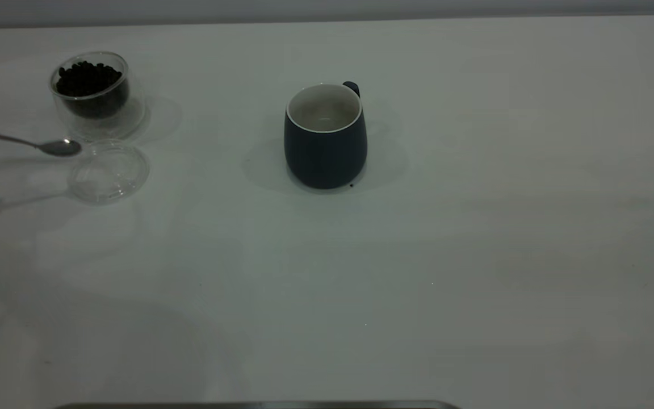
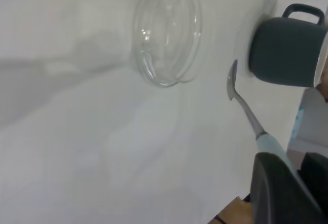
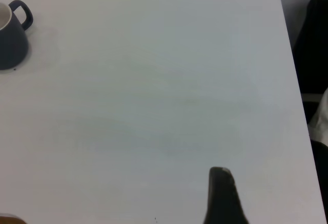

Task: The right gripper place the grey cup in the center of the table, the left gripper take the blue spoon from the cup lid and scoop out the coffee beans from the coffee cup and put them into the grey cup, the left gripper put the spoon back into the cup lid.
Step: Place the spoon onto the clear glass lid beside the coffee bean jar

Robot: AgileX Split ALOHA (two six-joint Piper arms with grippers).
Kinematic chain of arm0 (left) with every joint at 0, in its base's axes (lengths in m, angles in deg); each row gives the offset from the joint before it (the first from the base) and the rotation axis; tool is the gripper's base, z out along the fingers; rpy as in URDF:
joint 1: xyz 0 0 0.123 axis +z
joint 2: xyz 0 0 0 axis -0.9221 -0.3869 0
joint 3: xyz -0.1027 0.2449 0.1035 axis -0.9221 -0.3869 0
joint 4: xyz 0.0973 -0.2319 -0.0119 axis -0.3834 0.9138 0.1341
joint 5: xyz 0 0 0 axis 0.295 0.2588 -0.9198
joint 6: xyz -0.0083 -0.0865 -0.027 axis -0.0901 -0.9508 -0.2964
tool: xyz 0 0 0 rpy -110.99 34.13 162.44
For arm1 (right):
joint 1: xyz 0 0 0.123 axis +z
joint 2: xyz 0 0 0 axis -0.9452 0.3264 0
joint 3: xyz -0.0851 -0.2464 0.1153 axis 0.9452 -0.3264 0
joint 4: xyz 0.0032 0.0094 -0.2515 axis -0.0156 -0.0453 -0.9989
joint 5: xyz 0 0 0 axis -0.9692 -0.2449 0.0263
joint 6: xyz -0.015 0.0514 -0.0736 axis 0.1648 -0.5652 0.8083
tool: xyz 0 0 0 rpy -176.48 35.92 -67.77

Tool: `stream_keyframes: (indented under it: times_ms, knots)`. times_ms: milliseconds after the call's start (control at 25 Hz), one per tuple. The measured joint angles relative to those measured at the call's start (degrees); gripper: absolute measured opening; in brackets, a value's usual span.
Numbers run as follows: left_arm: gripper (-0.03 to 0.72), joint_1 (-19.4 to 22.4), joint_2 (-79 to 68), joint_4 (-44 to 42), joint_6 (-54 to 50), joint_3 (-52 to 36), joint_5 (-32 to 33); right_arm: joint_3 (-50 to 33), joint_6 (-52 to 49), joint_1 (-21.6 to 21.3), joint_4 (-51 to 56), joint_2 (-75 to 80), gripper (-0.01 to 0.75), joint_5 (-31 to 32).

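Note:
My left gripper has the blue spoon's bowl [image 1: 62, 147] pointing toward the empty cup lid [image 1: 109, 171], so I should carry on carrying it there until the bowl rests inside, then release.
The grey cup [image 1: 326, 136] stands upright and empty near the middle of the table [image 1: 418, 255]. It also shows in the left wrist view [image 2: 287, 49] and the right wrist view [image 3: 11, 34]. The coffee cup [image 1: 97, 96], holding coffee beans [image 1: 88, 78], stands at the far left. The cup lid [image 1: 108, 170] lies just in front of it. My left gripper [image 2: 294, 170] is shut on the pale handle of the blue spoon [image 2: 246, 108]. The spoon's bowl [image 1: 60, 147] sits beside the lid's left edge. My right gripper [image 3: 220, 196] is far to the right of the grey cup, over bare table.
The table's right edge [image 3: 292, 80] runs close to my right gripper, with dark shapes beyond it. A dark strip [image 1: 259, 405] lies along the table's front edge. The left arm is outside the exterior view, past the left edge.

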Motion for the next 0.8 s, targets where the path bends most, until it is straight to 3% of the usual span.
stream_keyframes:
  times_ms: [200, 800]
  knots:
    - [0.131, -0.3, -2.9, 5.7, 5.0, -0.2, -0.3, 0.0, 0.0, 0.0, 0.0, 0.0, 0.460, 0.0]
    - [0.131, -0.3, -6.6, 6.5, 5.9, -0.2, -2.4, 0.0, 0.0, 0.0, 0.0, 0.0, 0.460, 0.0]
